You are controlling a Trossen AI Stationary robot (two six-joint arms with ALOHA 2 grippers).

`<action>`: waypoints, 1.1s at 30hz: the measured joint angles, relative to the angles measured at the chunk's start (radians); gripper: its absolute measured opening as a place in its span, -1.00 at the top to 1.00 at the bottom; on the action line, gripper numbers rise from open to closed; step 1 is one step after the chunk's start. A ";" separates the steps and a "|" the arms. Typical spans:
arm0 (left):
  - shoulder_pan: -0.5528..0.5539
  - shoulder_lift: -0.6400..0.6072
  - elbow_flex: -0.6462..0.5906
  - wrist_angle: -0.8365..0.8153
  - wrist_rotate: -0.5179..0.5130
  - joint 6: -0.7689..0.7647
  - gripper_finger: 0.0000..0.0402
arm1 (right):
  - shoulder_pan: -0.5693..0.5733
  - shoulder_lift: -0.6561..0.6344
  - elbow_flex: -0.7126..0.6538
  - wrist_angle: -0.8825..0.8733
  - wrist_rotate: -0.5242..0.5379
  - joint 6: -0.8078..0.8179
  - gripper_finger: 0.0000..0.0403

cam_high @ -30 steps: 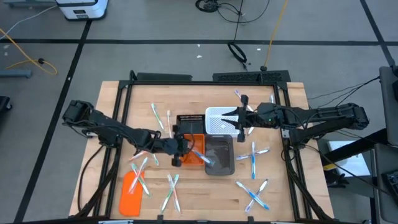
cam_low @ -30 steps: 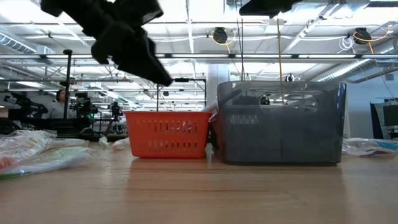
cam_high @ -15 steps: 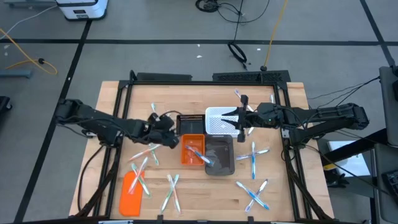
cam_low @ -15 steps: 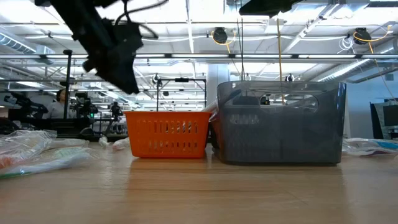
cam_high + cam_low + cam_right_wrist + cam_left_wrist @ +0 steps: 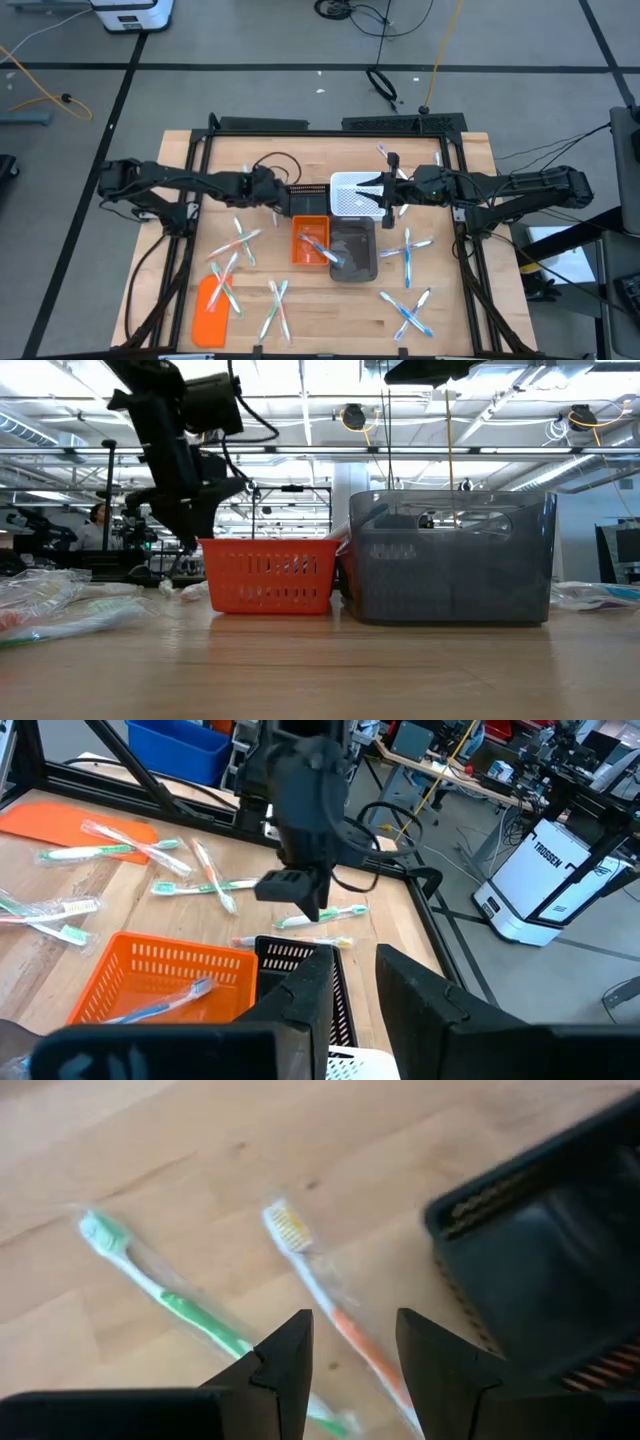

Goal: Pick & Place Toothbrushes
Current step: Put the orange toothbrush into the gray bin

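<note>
The orange-handled toothbrush (image 5: pixel 364 1344) lies lengthwise between the open fingers of my left gripper, clear of the black bin. I should go on moving down before the fingers close at its neck (image 5: pixel 313 1284).
Several wrapped toothbrushes lie flat on the wooden table: left of the bins (image 5: pixel 237 243), near the front (image 5: pixel 275 305), and to the right (image 5: pixel 408 248). One blue toothbrush (image 5: pixel 318 247) lies in the orange bin (image 5: pixel 298 248). My left gripper (image 5: pixel 276 194) is open and points down over a green-handled toothbrush (image 5: pixel 170 1295) and an orange-handled toothbrush (image 5: pixel 330 1315), beside the black bin (image 5: pixel 540 1280). It touches neither. My right gripper (image 5: pixel 385 190) waits open and empty, raised over the white bin (image 5: pixel 350 193).
A grey bin (image 5: pixel 353 250) stands right of the orange bin, with the black bin (image 5: pixel 305 197) and the white bin behind them. A flat orange lid (image 5: pixel 210 308) lies at the front left. A black frame borders the table.
My left gripper has left the space over the orange bin and gone toward the table's far edge. It has rolled about its own line and tipped downward, and now stands over the two toothbrushes beside the black bin.
</note>
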 joint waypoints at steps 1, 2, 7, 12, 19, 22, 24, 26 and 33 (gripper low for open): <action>0.013 0.004 -0.001 -0.005 0.006 0.002 0.27 | 0.000 0.000 0.000 0.000 0.000 0.000 0.63; 0.024 0.008 -0.001 -0.008 0.013 0.003 0.27 | 0.000 0.000 0.000 -0.001 0.000 0.000 0.63; 0.072 0.055 0.000 0.020 0.062 0.028 0.27 | 0.000 0.000 0.000 -0.003 0.000 0.000 0.63; 0.099 0.117 0.000 0.051 0.089 0.061 0.27 | 0.000 0.000 0.000 -0.003 0.000 0.000 0.63; 0.130 0.177 0.000 0.079 0.124 0.063 0.27 | 0.000 0.000 0.000 -0.003 0.000 -0.003 0.63; 0.137 0.197 -0.001 0.113 0.157 0.092 0.27 | 0.000 0.000 0.000 -0.004 0.000 -0.003 0.63; 0.139 0.206 0.001 0.141 0.167 0.101 0.27 | 0.000 0.000 0.000 -0.004 0.000 -0.003 0.63; 0.139 0.215 0.002 0.154 0.183 0.103 0.27 | 0.000 0.000 0.000 -0.007 0.000 -0.003 0.63; 0.138 0.213 0.001 0.144 0.190 0.104 0.60 | 0.000 0.000 0.000 -0.007 0.000 -0.003 0.63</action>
